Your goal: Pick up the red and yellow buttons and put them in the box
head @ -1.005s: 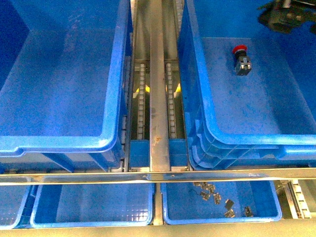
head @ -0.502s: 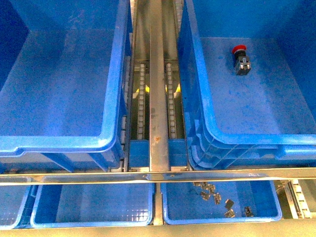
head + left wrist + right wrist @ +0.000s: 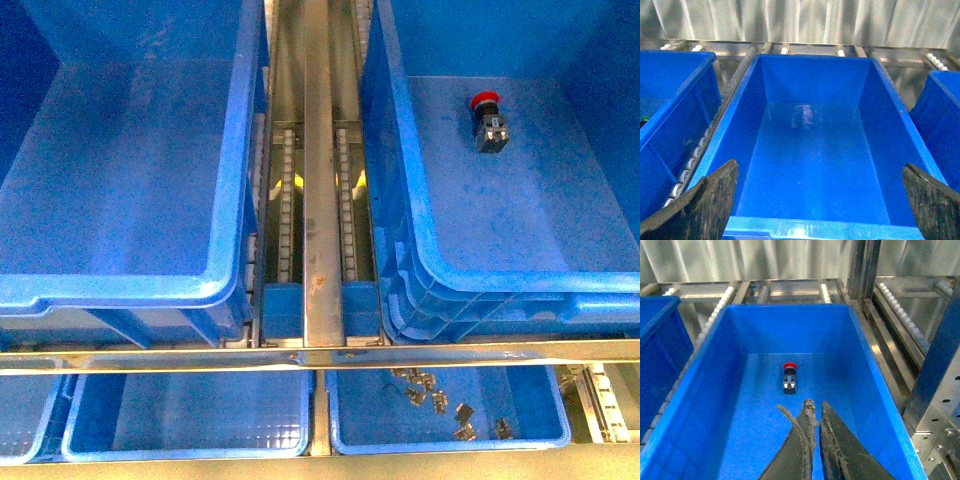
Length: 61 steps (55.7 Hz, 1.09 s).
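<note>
I should expect yellow buttons hidden among others in the blue box (image 3: 677, 107) beside the empty one, since a bit of green (image 3: 644, 119) peeks out inside it.
A red button (image 3: 488, 117) with a black switch body lies on the floor at the far end of the right big blue box (image 3: 425, 250); it also shows in the right wrist view (image 3: 789, 377). My right gripper (image 3: 816, 407) is shut and empty, above that box (image 3: 860, 335), short of the button. My left gripper (image 3: 820, 200) is open and empty, its fingers (image 3: 700, 205) wide apart over the left big blue box (image 3: 880, 90), which holds nothing. No yellow button is in view. Neither gripper shows in the front view.
A metal roller conveyor rail (image 3: 318, 200) runs between the two big boxes (image 3: 230, 200). Small shallow blue trays (image 3: 190, 415) stand at the near edge; the right tray (image 3: 545, 425) holds several small metal parts (image 3: 430, 390). A metal frame post (image 3: 940, 390) stands beside the right box.
One second ago a dark gripper showed at the front view's top right corner; it has left that view. The red button has not moved.
</note>
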Each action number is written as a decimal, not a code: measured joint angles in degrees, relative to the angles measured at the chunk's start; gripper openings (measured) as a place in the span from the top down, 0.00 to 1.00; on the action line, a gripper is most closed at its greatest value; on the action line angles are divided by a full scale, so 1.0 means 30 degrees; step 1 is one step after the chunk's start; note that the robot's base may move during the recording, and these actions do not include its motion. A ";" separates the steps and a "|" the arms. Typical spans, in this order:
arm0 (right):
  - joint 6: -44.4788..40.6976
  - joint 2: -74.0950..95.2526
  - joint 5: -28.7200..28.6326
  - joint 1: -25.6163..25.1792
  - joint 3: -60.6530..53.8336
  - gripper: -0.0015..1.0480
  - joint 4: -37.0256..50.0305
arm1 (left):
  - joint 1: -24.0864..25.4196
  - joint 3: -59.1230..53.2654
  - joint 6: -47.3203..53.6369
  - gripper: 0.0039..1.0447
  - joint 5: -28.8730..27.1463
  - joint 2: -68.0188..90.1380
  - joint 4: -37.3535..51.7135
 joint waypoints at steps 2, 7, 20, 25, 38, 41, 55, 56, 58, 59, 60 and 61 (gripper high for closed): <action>0.0000 -0.0393 0.0000 0.0000 0.0000 0.96 -0.0350 | 0.0000 0.0000 0.0000 0.07 -0.0007 0.0000 0.0000; 0.0000 -0.1836 0.0007 0.0000 -0.0007 0.96 -0.1712 | 0.0000 0.0000 0.0000 0.07 0.0000 0.0000 0.0000; 0.0000 -0.4750 0.0000 0.0000 -0.0015 0.96 -0.4452 | 0.0000 0.0000 0.0000 0.07 0.0000 0.0000 0.0000; 0.0000 -0.5581 0.0000 0.0000 -0.0015 0.96 -0.5260 | 0.0000 0.0000 0.0000 0.07 0.0000 0.0000 0.0007; 0.0007 -0.7344 0.0000 0.0000 -0.0015 0.96 -0.7016 | 0.0000 0.0000 0.0000 0.07 0.0000 0.0000 0.0000; 0.0000 -0.7694 0.0000 0.0000 -0.0015 0.96 -0.7344 | 0.0000 0.0000 0.0000 0.07 0.0000 0.0000 0.0000; 0.0000 -0.9245 0.0007 0.0000 -0.0007 0.96 -0.8954 | 0.0000 0.0000 0.0000 0.07 0.0000 0.0000 0.0000; 0.0000 -0.9726 0.0051 0.0000 -0.0007 0.96 -0.9712 | 0.0000 0.0000 0.0000 0.07 0.0000 0.0000 0.0000; 0.0000 -1.0783 -0.0022 -0.0007 -0.0007 0.96 -1.1125 | 0.0000 0.0000 0.0000 0.07 0.0007 0.0000 0.0000; 0.0000 -1.1205 0.0044 0.0000 -0.0007 0.96 -1.1482 | 0.0000 0.0000 0.0000 0.07 0.0000 0.0000 0.0000; 0.0000 -1.1366 0.0036 0.0000 -0.0007 0.96 -1.1577 | 0.0000 0.0000 0.0000 0.07 -0.0007 0.0000 0.0000; 0.0000 -1.1635 0.0015 0.0000 -0.0007 0.96 -1.1657 | 0.0000 0.0000 -0.0007 0.07 -0.0007 0.0000 0.0000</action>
